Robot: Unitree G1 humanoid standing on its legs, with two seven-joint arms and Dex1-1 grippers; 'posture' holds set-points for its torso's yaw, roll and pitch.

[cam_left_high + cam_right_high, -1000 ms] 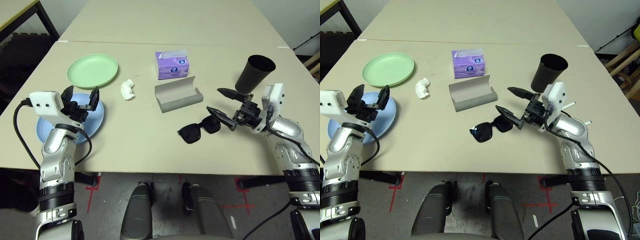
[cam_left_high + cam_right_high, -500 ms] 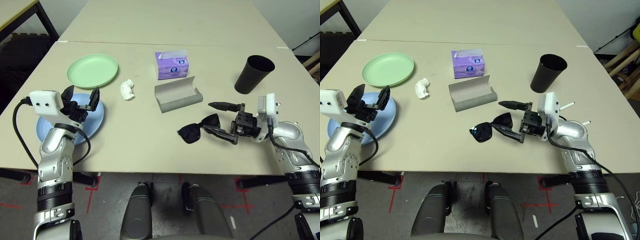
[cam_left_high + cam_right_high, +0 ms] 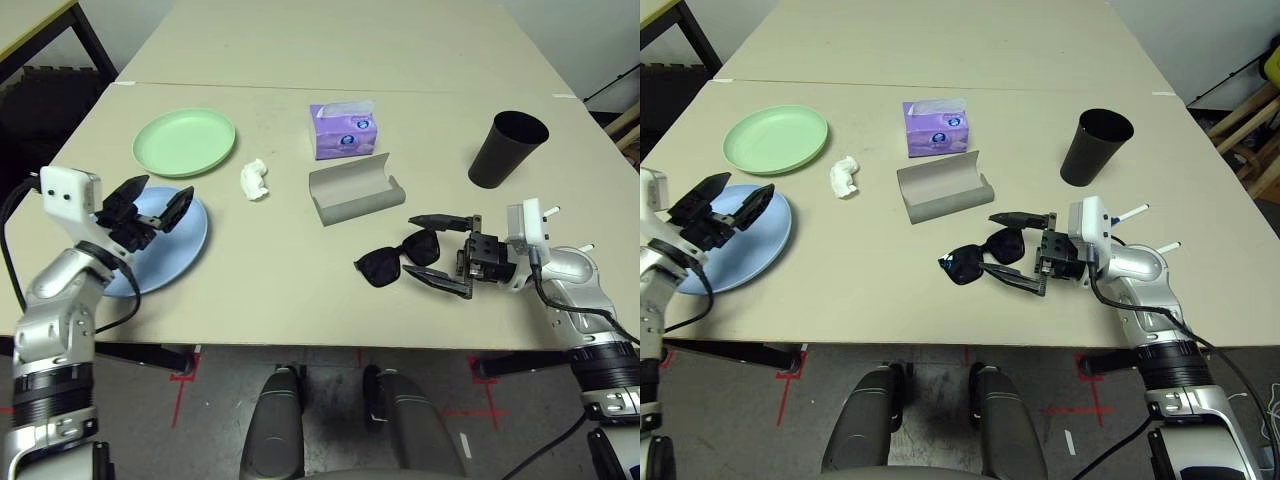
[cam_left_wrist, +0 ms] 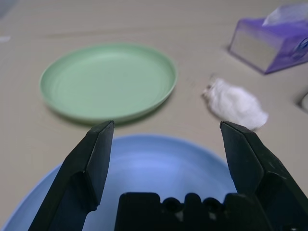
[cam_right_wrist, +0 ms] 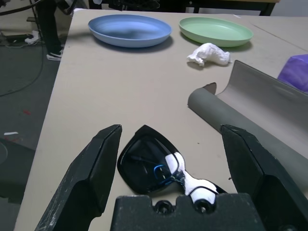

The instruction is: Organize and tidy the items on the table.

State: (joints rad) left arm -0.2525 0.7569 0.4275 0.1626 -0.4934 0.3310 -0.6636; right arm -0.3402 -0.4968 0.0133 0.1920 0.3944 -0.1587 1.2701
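Note:
The blue plate (image 3: 176, 245) lies empty and clear of the green plate, so the robot's open left gripper should keep moving back until its fingers straddle the blue plate's rim.
Black sunglasses (image 3: 385, 264) lie near the table's (image 3: 290, 300) front edge. My right gripper (image 3: 411, 247) is down at them, open, a finger on each side of the right-hand lens (image 5: 154, 166). The grey glasses case (image 3: 355, 190) lies open just behind. My left gripper (image 3: 168, 187) hovers open over the far side of the light blue plate (image 3: 170, 245), holding nothing. Behind that plate sit the pale green plate (image 3: 185, 141) and the crumpled white tissue (image 3: 256, 179). The purple tissue box (image 3: 344, 130) stands mid-table and the black cup (image 3: 507, 150) at the right.
A second table adjoins along the far side, past a seam behind the plates and box. Bare tabletop lies between the blue plate and the sunglasses. Dark floor and furniture show off the left edge.
My right gripper has dropped and levelled, coming down around the sunglasses' right lens. My left arm has drawn back to the left, its gripper tilting lower over the blue plate. The items have not moved.

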